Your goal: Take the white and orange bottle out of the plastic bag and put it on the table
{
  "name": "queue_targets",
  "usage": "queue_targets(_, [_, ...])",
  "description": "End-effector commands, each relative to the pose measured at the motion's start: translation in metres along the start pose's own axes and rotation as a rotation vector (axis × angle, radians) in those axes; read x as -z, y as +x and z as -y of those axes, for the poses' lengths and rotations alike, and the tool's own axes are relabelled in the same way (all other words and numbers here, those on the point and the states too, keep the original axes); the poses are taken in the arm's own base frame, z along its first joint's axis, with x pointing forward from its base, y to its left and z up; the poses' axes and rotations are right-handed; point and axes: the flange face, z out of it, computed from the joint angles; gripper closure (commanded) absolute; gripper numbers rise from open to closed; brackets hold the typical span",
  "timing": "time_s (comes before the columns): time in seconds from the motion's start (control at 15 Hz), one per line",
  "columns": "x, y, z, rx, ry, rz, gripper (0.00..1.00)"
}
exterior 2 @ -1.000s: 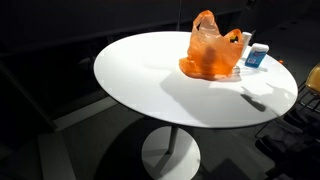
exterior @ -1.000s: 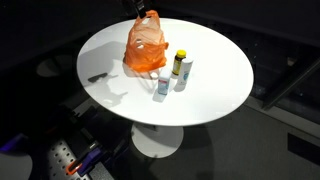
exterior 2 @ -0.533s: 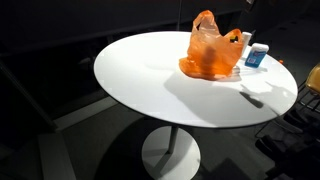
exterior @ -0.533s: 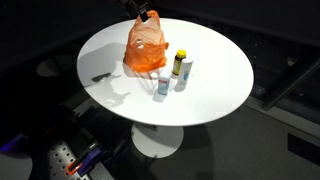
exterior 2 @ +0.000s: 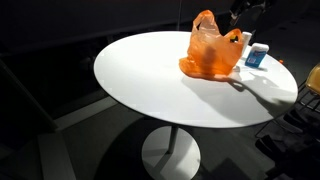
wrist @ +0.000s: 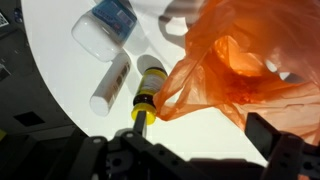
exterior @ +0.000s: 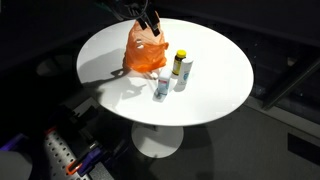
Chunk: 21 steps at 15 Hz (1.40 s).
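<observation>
The orange plastic bag's opening [wrist: 240,75] is wide open, so the white and orange bottle should slide out when I lift it, and the bag should stay standing.
An orange plastic bag [exterior: 146,50] stands on the round white table [exterior: 215,95], handles up; it also shows in an exterior view [exterior 2: 212,50] and fills the upper right of the wrist view [wrist: 240,70]. The white and orange bottle is hidden; I cannot see it through the bag. My gripper [exterior: 150,18] hangs just above the bag's top, at the far table edge, and shows in an exterior view [exterior 2: 245,8]. In the wrist view its fingers [wrist: 190,140] are apart, with nothing between them.
Beside the bag stand a yellow-capped bottle [exterior: 180,60], a white tube [exterior: 184,76] and a small white and blue bottle [exterior: 162,88]. The wrist view shows the same three: the yellow-capped bottle [wrist: 148,85], the tube [wrist: 110,85] and the small bottle [wrist: 105,28]. Dark floor surrounds the table.
My gripper has come down and further into view above the bag. Its shadow on the table has shifted toward the bag. The bag and bottles have not moved.
</observation>
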Motion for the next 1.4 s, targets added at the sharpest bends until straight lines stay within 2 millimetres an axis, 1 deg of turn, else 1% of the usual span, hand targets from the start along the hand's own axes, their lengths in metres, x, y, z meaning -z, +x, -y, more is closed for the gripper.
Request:
queue_targets(0.0, [-0.019, 0.01, 0.024, 0.012, 0.042, -0.025, 0.0])
queue_targets(0.33, [-0.038, 0.006, 0.068, 0.067, 0.108, -0.025, 0.0])
queue_targets(0.6, [-0.053, -0.003, 0.095, 0.102, 0.135, 0.001, 0.0])
queue_targets(0.8, [-0.062, -0.01, 0.102, 0.106, 0.142, 0.034, 0.0])
queue_targets(0.93, [-0.064, -0.016, 0.104, 0.101, 0.15, 0.061, 0.0])
queue_targets(1.13, [-0.059, -0.023, 0.107, 0.084, 0.167, 0.098, 0.0])
queue_targets(1.33, [-0.053, -0.026, 0.11, 0.078, 0.18, 0.14, 0.0])
